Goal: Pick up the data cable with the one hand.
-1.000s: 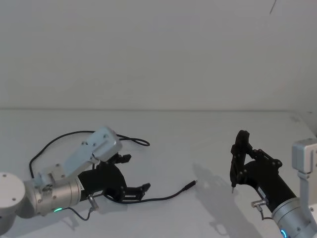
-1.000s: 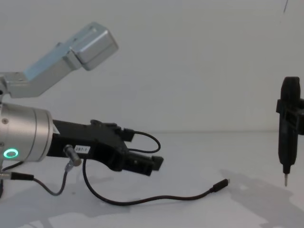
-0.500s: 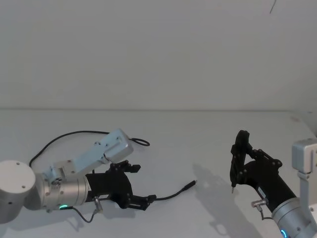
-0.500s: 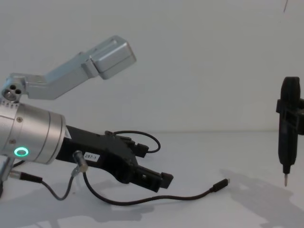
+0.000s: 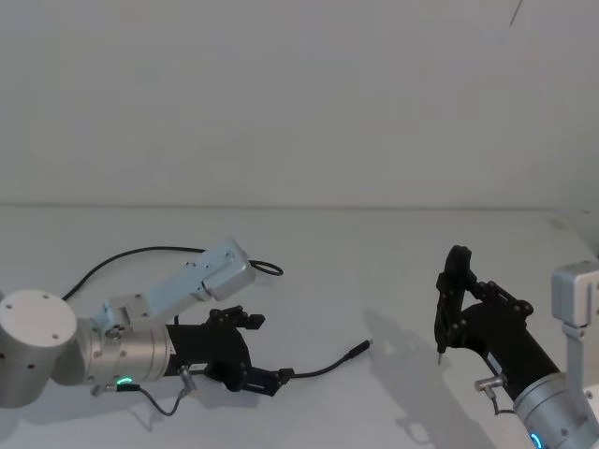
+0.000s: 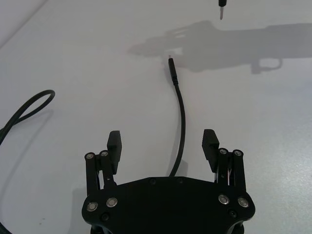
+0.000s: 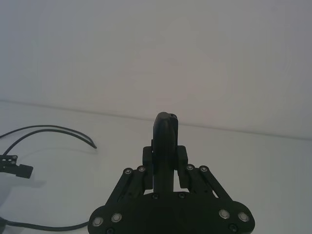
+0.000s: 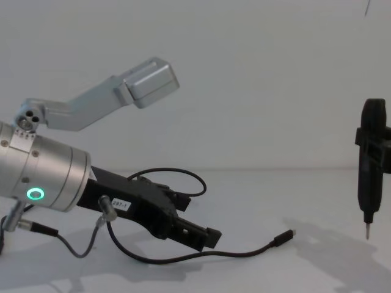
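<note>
The cable's loop (image 6: 45, 96) rises in an arch over its shadow. The plug end (image 8: 283, 238) will stay held out in a curve when I pick up the cable.
The data cable (image 5: 318, 369) is thin and black and lies on the white table. Its plug (image 5: 359, 351) points right, and a loop (image 5: 268, 269) lies behind my left arm. My left gripper (image 5: 266, 350) is open and low over the cable. In the left wrist view the cable (image 6: 181, 136) runs between the spread fingers of the left gripper (image 6: 162, 142), nearer one fingertip (image 6: 210, 140), out to the plug (image 6: 171, 64). From the chest, the left gripper (image 8: 197, 218) hangs just above the cable (image 8: 244, 251). The fingers do not touch it.
My right gripper (image 5: 455, 297) is raised at the right, shut on a black pen-shaped tool (image 8: 372, 160) with its metal tip pointing down. In the right wrist view the tool (image 7: 165, 139) stands upright in the jaws. A white wall rises behind the table.
My left gripper has moved forward and right along the cable toward the plug and dipped lower to the table, still open. The right arm has not moved.
</note>
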Tool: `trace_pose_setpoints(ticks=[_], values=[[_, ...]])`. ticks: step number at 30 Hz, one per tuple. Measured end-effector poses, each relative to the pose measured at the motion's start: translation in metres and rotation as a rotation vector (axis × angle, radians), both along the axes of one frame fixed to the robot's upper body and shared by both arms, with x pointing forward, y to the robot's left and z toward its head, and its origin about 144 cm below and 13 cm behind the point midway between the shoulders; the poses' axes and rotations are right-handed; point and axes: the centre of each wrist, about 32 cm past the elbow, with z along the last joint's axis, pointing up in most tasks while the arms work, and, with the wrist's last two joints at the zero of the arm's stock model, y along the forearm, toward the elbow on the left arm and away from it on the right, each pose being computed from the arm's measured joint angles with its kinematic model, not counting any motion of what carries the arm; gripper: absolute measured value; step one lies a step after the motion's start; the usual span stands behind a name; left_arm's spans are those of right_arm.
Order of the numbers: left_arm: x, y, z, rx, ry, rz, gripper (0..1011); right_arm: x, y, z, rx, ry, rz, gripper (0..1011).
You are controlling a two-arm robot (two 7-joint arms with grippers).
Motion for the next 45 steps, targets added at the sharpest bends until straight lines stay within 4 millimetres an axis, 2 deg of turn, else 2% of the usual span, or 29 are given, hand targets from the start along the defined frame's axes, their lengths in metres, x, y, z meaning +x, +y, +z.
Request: trace_pose_setpoints(ticks=[17, 45], values=[[0.018, -0.010, -0.002, 0.024, 0.059, -0.006, 1001, 0.000, 0.000, 0.000, 0.000, 0.000, 0.000, 279], [0.030, -0.020, -0.006, 0.090, 0.089, 0.013, 999, 0.000, 0.000, 0.000, 0.000, 0.000, 0.000, 279]])
